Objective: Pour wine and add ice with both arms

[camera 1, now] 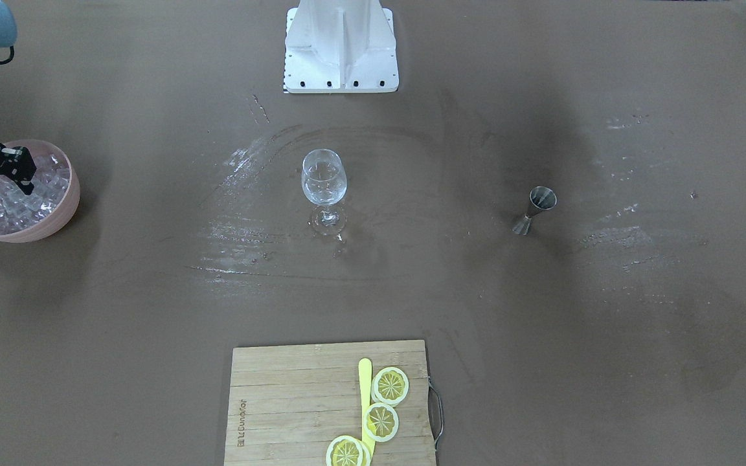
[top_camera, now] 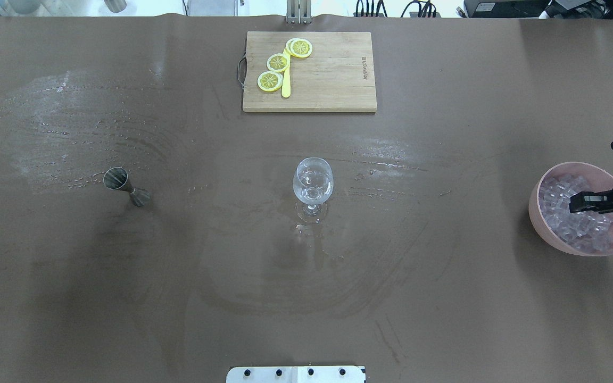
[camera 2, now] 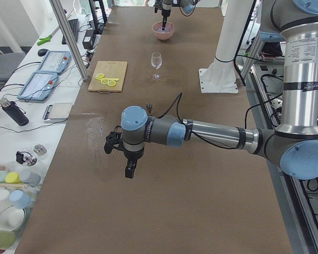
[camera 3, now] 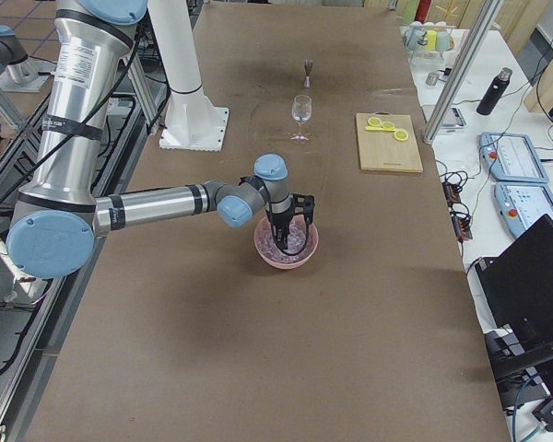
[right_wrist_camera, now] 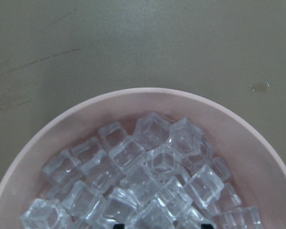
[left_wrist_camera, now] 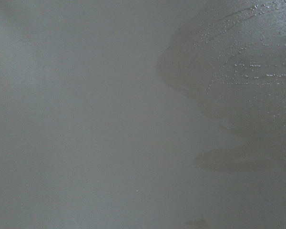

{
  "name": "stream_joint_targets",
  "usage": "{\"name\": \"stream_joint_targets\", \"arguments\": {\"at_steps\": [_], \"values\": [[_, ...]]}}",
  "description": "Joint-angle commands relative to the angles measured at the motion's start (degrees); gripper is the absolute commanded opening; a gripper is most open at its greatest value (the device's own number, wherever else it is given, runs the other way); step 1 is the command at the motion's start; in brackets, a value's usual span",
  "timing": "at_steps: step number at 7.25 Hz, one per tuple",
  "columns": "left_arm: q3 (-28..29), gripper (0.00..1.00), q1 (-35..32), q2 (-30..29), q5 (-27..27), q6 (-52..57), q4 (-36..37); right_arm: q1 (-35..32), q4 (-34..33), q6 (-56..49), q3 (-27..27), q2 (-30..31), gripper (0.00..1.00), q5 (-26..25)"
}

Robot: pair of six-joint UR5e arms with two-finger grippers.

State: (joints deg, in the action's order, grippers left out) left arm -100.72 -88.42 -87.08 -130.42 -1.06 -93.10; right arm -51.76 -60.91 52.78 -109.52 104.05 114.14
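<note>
The clear cube (right_wrist_camera: 155,217) between my fingers will come loose by itself when I lift it, because the ice lies jumbled at odd angles with crisp, separate edges (right_wrist_camera: 164,161).
A pink bowl (top_camera: 542,223) heaped with ice (right_wrist_camera: 148,181) stands at the table's right end. My right gripper (top_camera: 578,203) reaches down into it, closing, its two fingertips (right_wrist_camera: 207,225) partly drawn together among the top cubes. An upright wine glass (top_camera: 313,181) stands at the table's centre. No wine shows in any view. My left gripper (camera 2: 130,169) hangs over bare table at the left end and shows only in the exterior left view, so I cannot tell whether it is open or shut. The left wrist view shows only wet, streaked table.
A steel jigger (top_camera: 125,187) stands left of the glass. At the far edge a wooden cutting board (top_camera: 333,80) carries lemon slices (top_camera: 277,63) and a yellow knife. The white ribbed stand (camera 1: 340,45) rises at the robot's side. Desks with gear flank the table.
</note>
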Motion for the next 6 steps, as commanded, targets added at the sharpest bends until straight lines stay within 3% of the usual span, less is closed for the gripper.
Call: {"name": "stream_joint_targets", "arguments": {"at_steps": [1,2,5,6], "values": [[0.0,0.99,0.0,0.0,0.0,0.0,-0.1,0.3,0.0,0.0,0.1,0.1,0.48,-0.1],[0.0,0.99,0.0,0.0,-0.1,0.0,-0.1,0.4,0.0,0.0,0.1,0.0,0.41,-0.1],[0.0,0.99,0.0,0.0,-0.1,-0.1,-0.1,0.4,0.0,-0.1,-0.2,-0.1,0.00,-0.1],[0.0,0.99,0.0,0.0,-0.1,-0.1,-0.1,0.3,0.0,-0.1,-0.8,-0.3,0.00,0.4]]}}
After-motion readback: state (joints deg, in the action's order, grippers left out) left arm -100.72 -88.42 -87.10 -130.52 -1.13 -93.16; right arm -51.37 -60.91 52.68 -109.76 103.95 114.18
